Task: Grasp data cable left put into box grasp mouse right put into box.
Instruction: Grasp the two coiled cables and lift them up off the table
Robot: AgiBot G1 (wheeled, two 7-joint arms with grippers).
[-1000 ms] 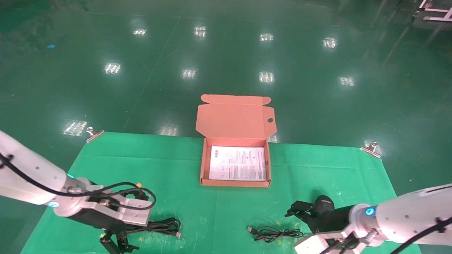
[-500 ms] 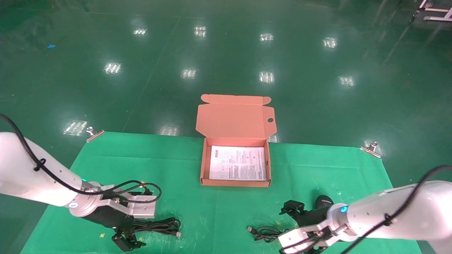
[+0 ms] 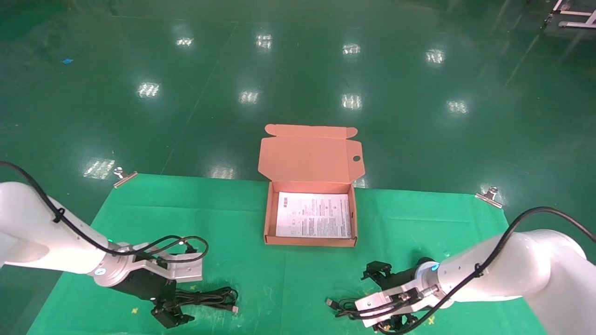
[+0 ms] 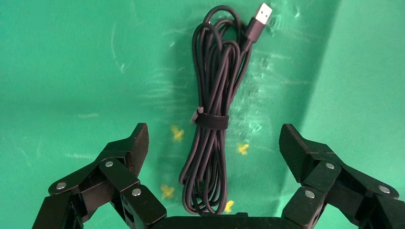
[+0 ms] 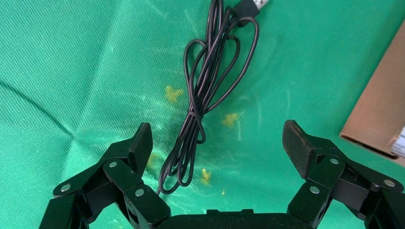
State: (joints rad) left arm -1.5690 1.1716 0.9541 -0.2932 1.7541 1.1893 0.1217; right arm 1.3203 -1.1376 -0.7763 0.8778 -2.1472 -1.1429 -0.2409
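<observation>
I expect the mouse (image 3: pixel 425 260) to hang below when I lift the tied thin black cord, because a strand of cord (image 5: pixel 158 190) trails from the cord's near loops.
The data cable (image 3: pixel 209 298), a thick black bundle tied at its middle with a silver plug, lies on the green cloth at front left. In the left wrist view it (image 4: pixel 212 119) lies lengthwise between the fingers of my left gripper (image 4: pixel 215 139), which is open just above it; in the head view this gripper (image 3: pixel 174 309) is at the cable's left end. My right gripper (image 3: pixel 372 298) is open over the mouse's thin cord (image 5: pixel 200 105), empty (image 5: pixel 218 135). The mouse (image 3: pixel 420 261) is mostly hidden behind my right wrist. The open box (image 3: pixel 267 218) holds a white sheet.
The green cloth (image 3: pixel 233 218) is held by metal clips at its far left (image 3: pixel 125 177) and far right (image 3: pixel 489 194) corners. The box lid (image 3: pixel 309 158) stands open toward the back. A box corner (image 5: pixel 377 119) shows in the right wrist view.
My right gripper moved left from the mouse to over the thin cord. My left gripper shifted slightly right, toward the data cable. Both stay open.
</observation>
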